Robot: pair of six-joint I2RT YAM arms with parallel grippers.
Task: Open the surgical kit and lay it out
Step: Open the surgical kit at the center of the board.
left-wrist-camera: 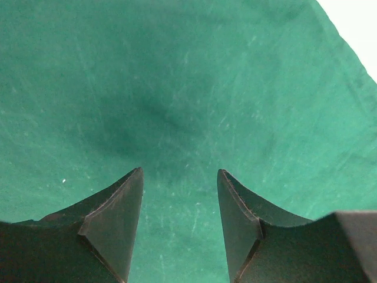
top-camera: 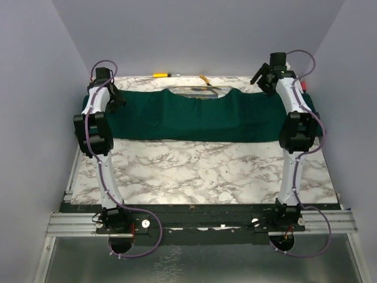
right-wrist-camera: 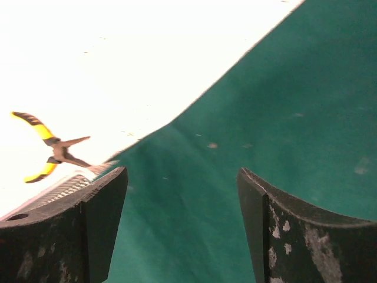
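The mesh tray (top-camera: 199,91) shows a little past the cloth wrap's far edge. The wrap's top layer (top-camera: 203,120) will peel away from the tray toward me when I pull.
The dark green cloth wrap (top-camera: 200,121) lies spread in a wide band across the far half of the marble table. A strip of the wire-mesh steel tray (top-camera: 197,92) shows at its far middle edge; the clamps, tweezers and gauze are hidden. My left gripper (top-camera: 113,101) is open and empty just above the cloth's left end, and green cloth (left-wrist-camera: 177,106) fills its view between the fingers (left-wrist-camera: 118,218). My right gripper (top-camera: 265,75) is open and empty above the cloth's far right corner (right-wrist-camera: 283,106). A corner of the mesh tray (right-wrist-camera: 62,187) shows there.
Yellow-handled pliers (right-wrist-camera: 50,147) lie on the table beyond the cloth, also seen in the top view (top-camera: 204,78). A yellow-handled screwdriver (top-camera: 165,75) lies at the far edge. Grey walls close in the table on three sides. Bare marble (top-camera: 200,171) lies between cloth and arm bases.
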